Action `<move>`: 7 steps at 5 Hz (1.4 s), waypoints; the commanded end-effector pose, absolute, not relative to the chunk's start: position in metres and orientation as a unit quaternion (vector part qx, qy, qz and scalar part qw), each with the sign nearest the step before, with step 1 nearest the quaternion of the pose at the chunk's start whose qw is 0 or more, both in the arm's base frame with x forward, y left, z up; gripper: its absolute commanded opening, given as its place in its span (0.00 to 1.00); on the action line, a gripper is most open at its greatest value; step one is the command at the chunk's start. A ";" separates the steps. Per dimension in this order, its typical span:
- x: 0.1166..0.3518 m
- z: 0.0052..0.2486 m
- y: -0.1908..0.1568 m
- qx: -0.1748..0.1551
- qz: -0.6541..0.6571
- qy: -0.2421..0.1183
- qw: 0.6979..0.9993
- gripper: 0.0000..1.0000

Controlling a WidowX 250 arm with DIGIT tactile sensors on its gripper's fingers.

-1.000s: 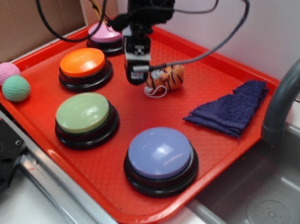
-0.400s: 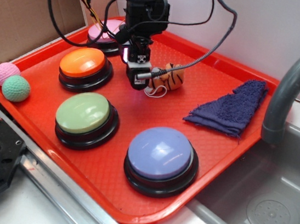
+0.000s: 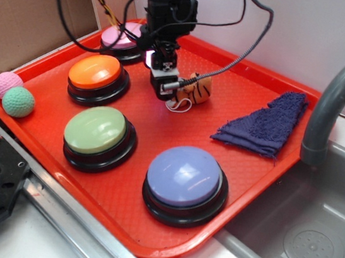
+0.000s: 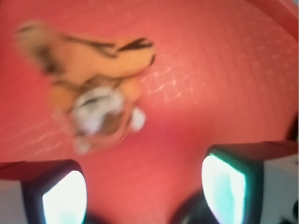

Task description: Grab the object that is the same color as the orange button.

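The thin white loop [image 3: 178, 107] bends out from the orange plush tiger [image 3: 198, 90], so I expect the loop to follow along and keep its curve when I lift the tiger.
A small orange plush tiger [image 3: 193, 88] with black stripes lies on the red tray [image 3: 134, 226], its thin white loop trailing toward the front. In the wrist view the tiger [image 4: 93, 93] is blurred, upper left, ahead of the fingers. My gripper [image 3: 165, 85] hangs just left of the toy, low over the tray. It is open [image 4: 145, 189], with only red tray between the two bright pads [image 4: 65, 198]. The orange button [image 3: 95, 72], a glossy dome on a black base, stands to the left of the gripper.
A pink button [image 3: 124, 37] sits behind the arm, a green button [image 3: 96, 130] and a purple button [image 3: 184, 176] toward the front. A dark blue cloth [image 3: 267, 124] lies at the right. Pink [image 3: 6, 83] and green [image 3: 18, 102] knitted balls rest at the left edge. A sink [image 3: 311, 236] and grey faucet [image 3: 339, 94] are right of the tray.
The gripper has moved right and toward the back, closer to the tiger, and turned a little. The tiger and buttons stay where they were.
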State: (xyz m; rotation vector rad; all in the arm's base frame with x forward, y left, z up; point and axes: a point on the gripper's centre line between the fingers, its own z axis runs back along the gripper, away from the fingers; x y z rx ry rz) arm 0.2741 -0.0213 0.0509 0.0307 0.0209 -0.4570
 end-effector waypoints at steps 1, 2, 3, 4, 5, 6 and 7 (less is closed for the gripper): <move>0.277 0.066 -0.036 0.021 -0.240 -0.022 0.970 1.00; 0.296 0.059 -0.042 0.017 -0.262 -0.045 0.964 1.00; 0.311 0.052 -0.050 0.014 -0.287 -0.049 0.957 1.00; 0.322 0.039 -0.067 0.000 -0.308 -0.034 0.951 1.00; 0.319 0.017 -0.068 -0.006 -0.304 0.010 0.953 1.00; 0.308 -0.005 -0.064 -0.010 -0.287 0.060 0.956 0.00; 0.302 0.010 -0.059 -0.004 -0.280 0.059 0.958 0.00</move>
